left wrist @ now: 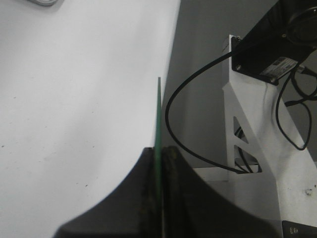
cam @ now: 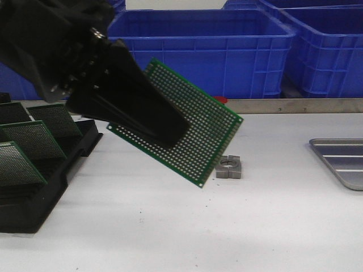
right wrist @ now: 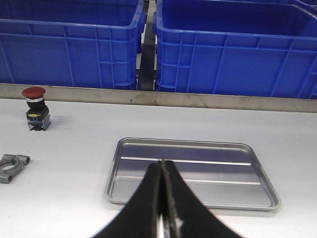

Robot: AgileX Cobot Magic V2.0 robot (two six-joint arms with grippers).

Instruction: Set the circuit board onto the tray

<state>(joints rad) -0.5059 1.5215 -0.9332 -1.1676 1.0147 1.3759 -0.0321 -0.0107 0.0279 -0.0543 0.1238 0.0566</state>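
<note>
My empty right gripper should cross and take the board's free edge [cam: 226,139] before placing it, because the tray [cam: 345,163] lies far from the circuit board in my left gripper.
My left gripper [cam: 170,127] is shut on a green perforated circuit board [cam: 210,127] and holds it tilted in the air above the table, left of centre. In the left wrist view the board [left wrist: 158,114] shows edge-on between the two black fingers [left wrist: 143,188]. The silver-grey tray [cam: 343,161] lies at the right edge of the table, partly cut off in the front view. In the right wrist view the tray [right wrist: 237,171] lies flat with nothing in it. My right gripper [right wrist: 162,166] is shut on nothing and hovers over the tray's near side.
A black slotted rack [cam: 51,170] with several green boards stands at the left. A small grey metal clamp block [cam: 228,168] lies under the held board; it also shows in the right wrist view [right wrist: 11,167]. A red push button [right wrist: 35,109] and big blue bins [cam: 204,48] stand behind.
</note>
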